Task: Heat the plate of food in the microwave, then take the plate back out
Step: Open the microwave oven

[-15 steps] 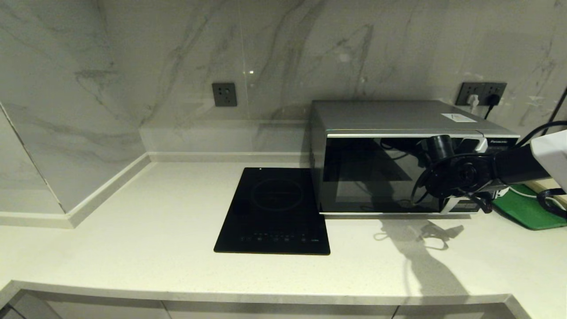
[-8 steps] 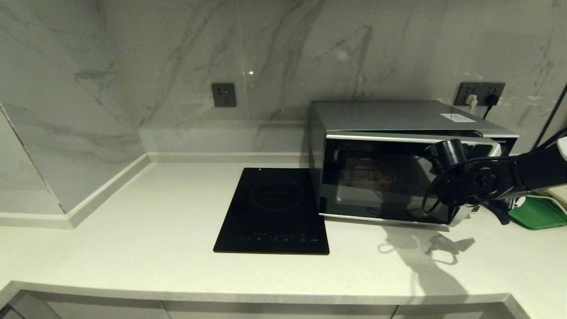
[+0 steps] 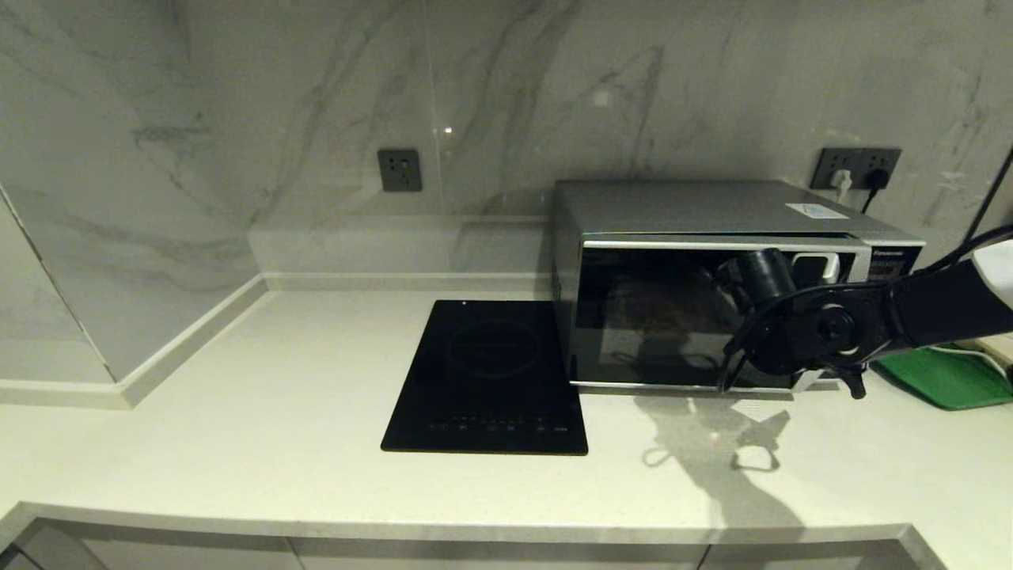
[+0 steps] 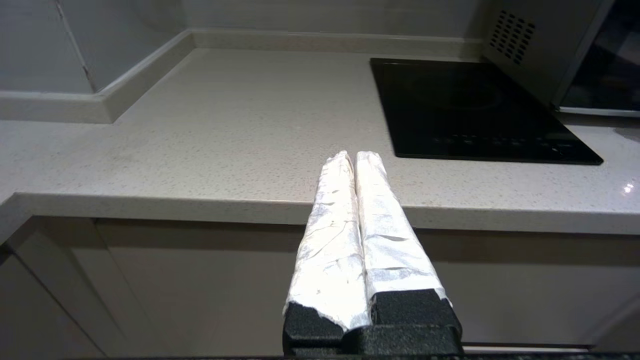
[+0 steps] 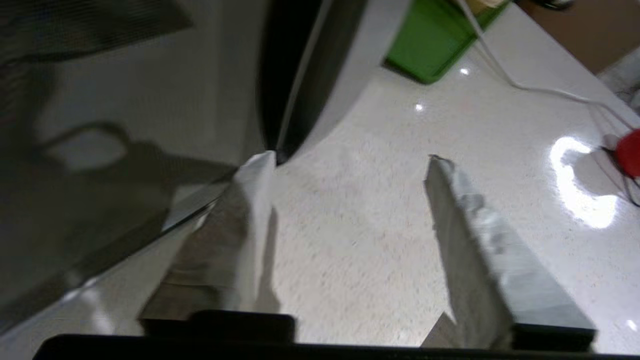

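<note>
My open right gripper is outside the ajar door's lower corner (image 5: 280, 155). Next, I lift the gripper, close it and push the door open through its top gap (image 3: 812, 234).
The silver microwave (image 3: 712, 210) stands at the back right of the counter. Its dark glass door (image 3: 665, 317) is slightly ajar, with a thin gap along its top. A faint brownish shape shows behind the glass, and I cannot make out the plate of food. My right arm (image 3: 823, 332) reaches in from the right across the door's right end. The right gripper (image 5: 352, 157) is open over bare counter, one finger (image 5: 250, 200) beside the door's lower corner (image 5: 285, 145). My left gripper (image 4: 355, 155) is shut and empty, parked low before the counter's front edge.
A flat black induction cooktop (image 3: 491, 372) lies left of the microwave. A green tray (image 3: 942, 376) sits right of it, with a white cable (image 5: 525, 85) and a red object (image 5: 630, 150) nearby. Wall sockets (image 3: 859, 166) are behind.
The microwave door, closed a second ago, swung outward and has now come most of the way back. My right arm shifted left along the door, and its fingers have drawn a little closer together.
</note>
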`<state>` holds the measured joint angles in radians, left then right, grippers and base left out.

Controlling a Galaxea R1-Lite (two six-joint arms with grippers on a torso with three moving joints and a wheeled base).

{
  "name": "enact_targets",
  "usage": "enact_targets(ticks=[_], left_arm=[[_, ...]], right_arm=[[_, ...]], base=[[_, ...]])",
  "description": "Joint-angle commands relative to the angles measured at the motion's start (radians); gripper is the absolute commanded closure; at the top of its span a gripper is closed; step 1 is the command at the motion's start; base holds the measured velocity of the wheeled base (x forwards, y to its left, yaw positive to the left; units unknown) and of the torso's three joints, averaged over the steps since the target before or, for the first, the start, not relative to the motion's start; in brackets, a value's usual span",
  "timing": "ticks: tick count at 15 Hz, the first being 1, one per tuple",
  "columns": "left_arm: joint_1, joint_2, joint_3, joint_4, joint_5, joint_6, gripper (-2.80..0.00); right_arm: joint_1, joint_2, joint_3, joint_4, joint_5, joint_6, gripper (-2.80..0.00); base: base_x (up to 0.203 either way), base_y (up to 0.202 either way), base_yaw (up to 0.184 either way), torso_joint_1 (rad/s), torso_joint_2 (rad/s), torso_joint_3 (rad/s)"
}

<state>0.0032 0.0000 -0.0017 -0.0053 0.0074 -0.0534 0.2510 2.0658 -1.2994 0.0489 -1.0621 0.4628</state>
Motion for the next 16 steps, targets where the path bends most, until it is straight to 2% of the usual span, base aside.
enact_targets(ticks=[1,3,5,6,9,12,14,15,16], left_arm=[[0.000,0.000,0.000,-0.001,0.000,0.000,0.00],[0.000,0.000,0.000,-0.001,0.000,0.000,0.00],[0.000,0.000,0.000,-0.001,0.000,0.000,0.00],[0.000,0.000,0.000,-0.001,0.000,0.000,0.00],[0.000,0.000,0.000,-0.001,0.000,0.000,0.00],[0.000,0.000,0.000,-0.001,0.000,0.000,0.00],[0.000,0.000,0.000,-0.001,0.000,0.000,0.00],[0.000,0.000,0.000,-0.001,0.000,0.000,0.00],[0.000,0.000,0.000,-0.001,0.000,0.000,0.00]], right_arm=[[0.124,-0.119,0.073,-0.001,0.021,0.008,0.00],[0.197,-0.220,0.109,0.002,0.041,0.013,0.00],[0.197,-0.314,0.107,0.007,0.066,0.014,0.00],[0.172,-0.345,0.075,0.008,0.093,0.014,0.00],[0.042,-0.334,-0.138,0.017,0.134,0.014,0.00],[-0.075,-0.220,-0.389,0.120,0.191,0.039,0.00],[-0.112,-0.113,-0.557,0.247,0.222,0.118,0.00],[-0.126,-0.068,-0.640,0.334,0.255,0.174,0.00],[-0.135,-0.043,-0.688,0.397,0.321,0.228,0.00]], base=[[0.000,0.000,0.000,0.000,0.00,0.000],[0.000,0.000,0.000,0.000,0.00,0.000],[0.000,0.000,0.000,0.000,0.00,0.000],[0.000,0.000,0.000,0.000,0.00,0.000],[0.000,0.000,0.000,0.000,0.00,0.000],[0.000,0.000,0.000,0.000,0.00,0.000],[0.000,0.000,0.000,0.000,0.00,0.000],[0.000,0.000,0.000,0.000,0.00,0.000],[0.000,0.000,0.000,0.000,0.00,0.000]])
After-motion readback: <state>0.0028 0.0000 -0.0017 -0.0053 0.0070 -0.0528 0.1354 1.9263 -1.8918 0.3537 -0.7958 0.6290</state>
